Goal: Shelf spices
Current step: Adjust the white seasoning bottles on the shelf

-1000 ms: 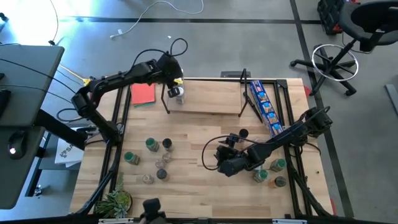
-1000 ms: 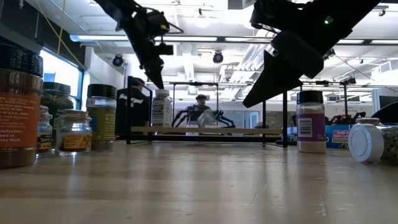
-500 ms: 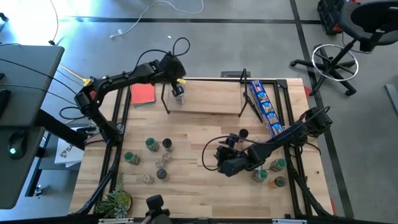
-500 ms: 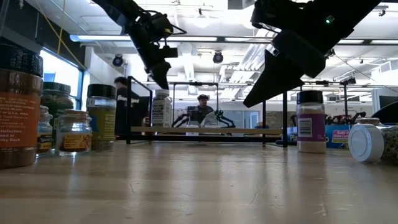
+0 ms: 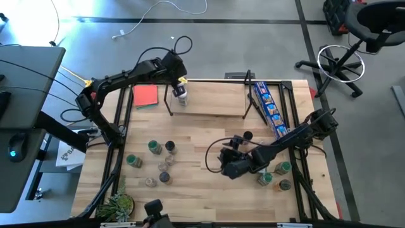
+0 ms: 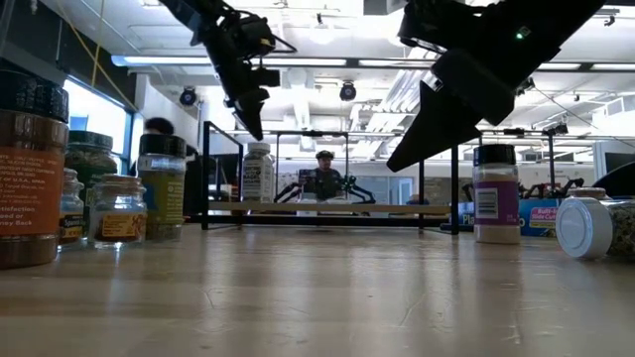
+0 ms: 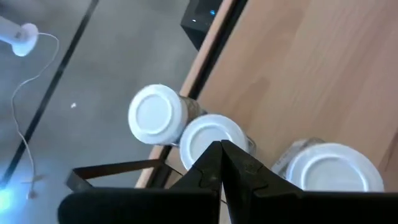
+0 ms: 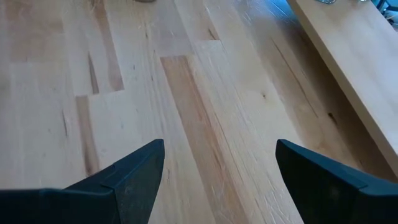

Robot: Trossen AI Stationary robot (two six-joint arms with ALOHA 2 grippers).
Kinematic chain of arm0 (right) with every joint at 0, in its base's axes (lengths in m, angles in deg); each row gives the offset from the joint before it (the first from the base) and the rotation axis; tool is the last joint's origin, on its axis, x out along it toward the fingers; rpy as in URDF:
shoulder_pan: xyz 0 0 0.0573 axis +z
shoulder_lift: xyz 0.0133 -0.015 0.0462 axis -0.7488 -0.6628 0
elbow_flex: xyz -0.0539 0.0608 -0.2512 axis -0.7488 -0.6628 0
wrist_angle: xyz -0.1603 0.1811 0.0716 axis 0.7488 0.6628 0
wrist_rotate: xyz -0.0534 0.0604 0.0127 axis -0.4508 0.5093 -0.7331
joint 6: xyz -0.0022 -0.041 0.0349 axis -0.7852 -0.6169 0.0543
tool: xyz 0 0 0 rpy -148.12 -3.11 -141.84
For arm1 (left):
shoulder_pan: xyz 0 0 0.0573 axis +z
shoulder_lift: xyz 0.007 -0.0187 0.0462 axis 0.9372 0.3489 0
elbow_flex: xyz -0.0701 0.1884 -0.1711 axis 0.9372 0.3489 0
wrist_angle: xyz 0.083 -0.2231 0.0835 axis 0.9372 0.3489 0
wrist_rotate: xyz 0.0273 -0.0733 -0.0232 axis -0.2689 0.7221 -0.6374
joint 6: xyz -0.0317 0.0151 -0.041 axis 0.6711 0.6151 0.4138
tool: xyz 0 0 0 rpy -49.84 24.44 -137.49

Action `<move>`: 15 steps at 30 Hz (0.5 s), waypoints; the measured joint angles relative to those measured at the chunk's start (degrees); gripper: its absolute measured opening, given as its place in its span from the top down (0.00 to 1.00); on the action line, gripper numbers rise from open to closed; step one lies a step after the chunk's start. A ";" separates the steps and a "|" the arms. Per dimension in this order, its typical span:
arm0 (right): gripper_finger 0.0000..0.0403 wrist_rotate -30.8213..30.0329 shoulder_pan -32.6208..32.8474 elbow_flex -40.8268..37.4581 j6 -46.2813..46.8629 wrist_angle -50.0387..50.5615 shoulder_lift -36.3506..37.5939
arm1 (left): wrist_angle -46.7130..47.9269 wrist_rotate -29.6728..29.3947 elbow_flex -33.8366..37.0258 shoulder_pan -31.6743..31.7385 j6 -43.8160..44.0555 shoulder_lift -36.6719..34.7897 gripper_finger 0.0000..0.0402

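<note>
The nearest white-lidded jar is standing away from the pair behind it, so my left gripper should move back and my right gripper should push that jar (image 5: 183, 98) toward the pair.
The shelf (image 5: 212, 100) is a light board in a black wire frame at the table's far side. White-lidded spice jars (image 5: 182, 96) stand on its left end; the left wrist view shows three lids (image 7: 211, 138). My left gripper (image 7: 221, 154) is shut and hangs just above them (image 6: 252, 127), with a gap to the jar (image 6: 258, 171) below. My right gripper (image 8: 219, 167) is open and hovers over bare wood right of the table's middle (image 5: 223, 162). More jars stand in a left cluster (image 5: 155, 147) and near the right edge (image 5: 281, 168).
A long blue printed packet (image 5: 268, 106) lies beside the shelf's right end, and a red card (image 5: 145, 95) lies left of it. A small plant (image 5: 118, 204) sits at the near left corner. A lone jar (image 5: 247, 135) stands just beyond my right arm.
My left gripper has drawn slightly up and toward the far edge over the jars on the shelf's left end. It has turned a little on the way. The jars have stayed in place.
</note>
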 joint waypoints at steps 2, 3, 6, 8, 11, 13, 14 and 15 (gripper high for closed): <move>0.25 0.00 0.00 0.00 0.00 0.00 0.00 | -0.08 0.12 0.62 0.00 0.04 0.26 1.00; 0.25 -0.02 0.00 0.00 0.00 0.01 0.00 | -0.01 0.12 0.94 0.05 0.19 0.50 1.00; 0.25 0.00 0.02 0.00 0.15 0.00 0.00 | -0.43 0.75 1.05 0.26 0.89 1.64 1.00; 0.25 0.00 0.02 0.02 0.13 -0.02 0.00 | -1.25 1.47 0.96 0.33 1.04 2.35 1.00; 0.25 -0.02 0.02 0.00 0.15 0.00 0.00 | -2.78 1.33 0.86 0.33 1.40 3.30 1.00; 0.25 -0.02 0.02 0.01 0.13 0.00 0.00 | -3.82 1.27 0.86 0.33 2.16 3.66 1.00; 0.25 -0.02 0.02 0.02 0.08 0.00 0.00 | -4.40 1.31 0.86 0.33 2.61 3.73 1.00; 0.25 -0.02 0.02 0.00 0.07 0.00 0.00 | -4.82 1.35 0.86 0.33 3.01 3.75 1.00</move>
